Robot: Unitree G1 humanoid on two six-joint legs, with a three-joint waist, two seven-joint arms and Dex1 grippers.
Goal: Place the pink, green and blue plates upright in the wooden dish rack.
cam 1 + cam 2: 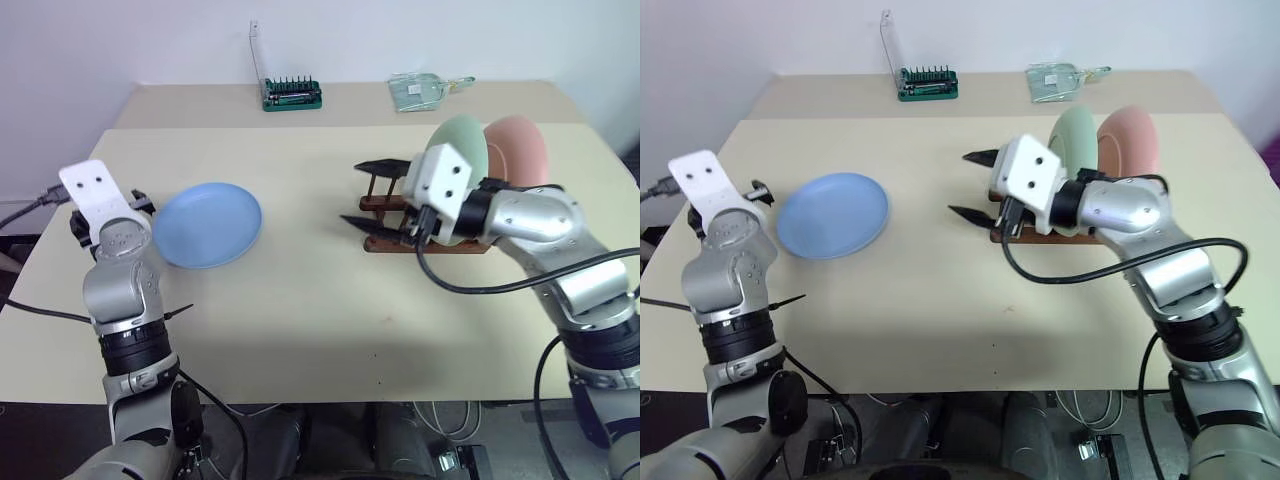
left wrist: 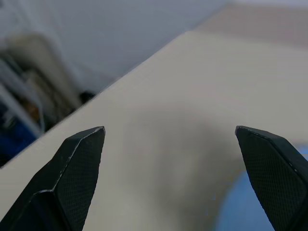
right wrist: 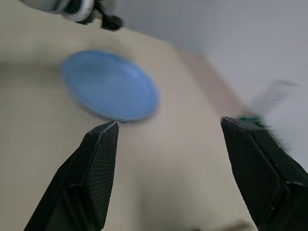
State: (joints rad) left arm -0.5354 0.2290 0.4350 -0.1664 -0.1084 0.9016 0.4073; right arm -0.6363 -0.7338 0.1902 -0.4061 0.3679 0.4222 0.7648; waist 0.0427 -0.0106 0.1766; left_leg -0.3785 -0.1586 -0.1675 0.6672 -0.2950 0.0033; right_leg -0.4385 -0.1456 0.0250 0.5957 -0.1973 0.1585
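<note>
Next, my left gripper lifts the blue plate [image 1: 207, 225] by its rim [image 1: 156, 228] and passes it to my right gripper, because the plate is lying flat, far from the wooden dish rack.
The blue plate [image 1: 207, 224] lies flat on the left half of the table. The green plate [image 1: 462, 148] and the pink plate [image 1: 520, 150] stand upright side by side in the wooden dish rack [image 1: 390, 243] on the right half. My right gripper [image 1: 366, 195] hovers just left of the rack's free pegs, open and empty, pointing towards the blue plate [image 3: 110, 86]. My left gripper [image 2: 168, 139] stands open and empty at the blue plate's left rim, near the table's left edge.
A green tool holder [image 1: 291, 95] with a clear upright panel and a clear plastic item [image 1: 425, 90] sit at the back of the table. Bare tabletop [image 1: 310, 290] lies between the blue plate and the rack.
</note>
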